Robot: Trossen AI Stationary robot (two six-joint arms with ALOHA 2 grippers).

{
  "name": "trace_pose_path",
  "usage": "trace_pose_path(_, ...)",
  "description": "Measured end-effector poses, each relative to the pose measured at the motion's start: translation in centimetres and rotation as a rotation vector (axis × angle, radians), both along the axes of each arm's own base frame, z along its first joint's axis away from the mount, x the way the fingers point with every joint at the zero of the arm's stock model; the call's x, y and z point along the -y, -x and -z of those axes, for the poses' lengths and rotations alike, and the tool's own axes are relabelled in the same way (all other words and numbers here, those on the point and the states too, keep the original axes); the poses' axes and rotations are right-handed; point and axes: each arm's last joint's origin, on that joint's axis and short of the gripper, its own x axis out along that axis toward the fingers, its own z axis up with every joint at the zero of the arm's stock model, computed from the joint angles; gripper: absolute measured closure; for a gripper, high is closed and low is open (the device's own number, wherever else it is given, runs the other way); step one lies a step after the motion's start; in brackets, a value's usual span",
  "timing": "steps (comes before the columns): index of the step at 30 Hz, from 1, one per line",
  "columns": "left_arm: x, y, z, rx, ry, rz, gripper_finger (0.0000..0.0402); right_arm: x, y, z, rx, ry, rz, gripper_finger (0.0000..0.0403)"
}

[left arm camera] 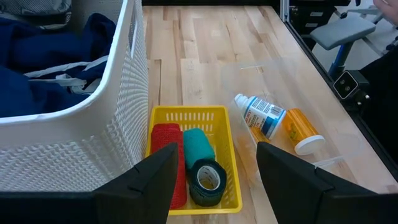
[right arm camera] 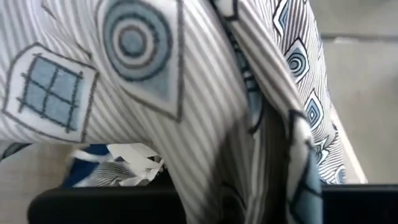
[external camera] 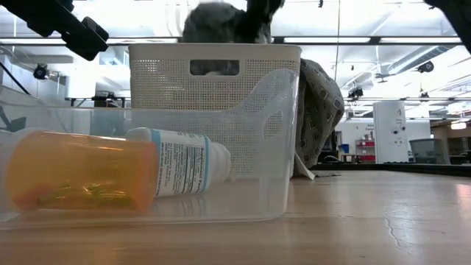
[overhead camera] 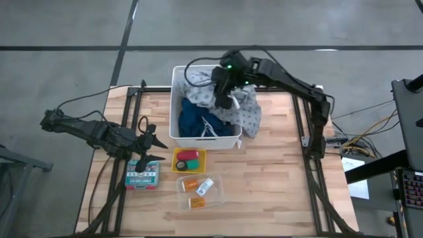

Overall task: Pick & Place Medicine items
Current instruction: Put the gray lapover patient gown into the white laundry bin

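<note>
The grey patterned cloth's bunch [overhead camera: 206, 94] is above the white basket's opening, so the robot's right gripper should keep lowering it beside the dark blue cloth [overhead camera: 214, 110] and let go there.
The medicine items lie in two small containers. A red roll [left arm camera: 166, 155], a teal roll [left arm camera: 199, 146] and a dark green roll [left arm camera: 207, 177] are in a yellow basket [left arm camera: 186, 114]. A white labelled bottle [left arm camera: 261, 115] and two orange pill bottles [left arm camera: 301, 130] lie on their sides in a clear tray [overhead camera: 199, 188]. My left gripper [left arm camera: 214, 180] hovers open near the yellow basket and touches nothing. My right gripper [overhead camera: 225, 91] is over the white basket [overhead camera: 205, 106], shut on the grey patterned cloth [overhead camera: 248, 112]. My right gripper is shut on a bunched part of the grey patterned cloth [right arm camera: 186, 93], coming at it slanting from above. The cloth itself covers the fingers, so the exact place of hold is hidden. The bunch [external camera: 217, 22] is raised above the basket; the rest [external camera: 320, 110] drapes over its right wall.
A dark blue cloth [overhead camera: 198, 119] lies inside the white basket. A teal-and-white box [overhead camera: 143, 175] sits on the table below my left gripper. Bare wooden tabletop [overhead camera: 271, 172] stretches to the right of the containers. Metal frame bars run along the table's left and right sides.
</note>
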Motion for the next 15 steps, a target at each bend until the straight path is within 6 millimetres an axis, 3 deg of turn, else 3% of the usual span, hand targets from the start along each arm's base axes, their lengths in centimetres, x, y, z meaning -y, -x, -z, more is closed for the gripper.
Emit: trace_pose_path(15, 0.0, 0.0, 0.0, 0.0, 0.0, 0.0, 0.0176, 5.0, -3.8, 11.0, -0.338, -0.139, 0.068, 0.0371)
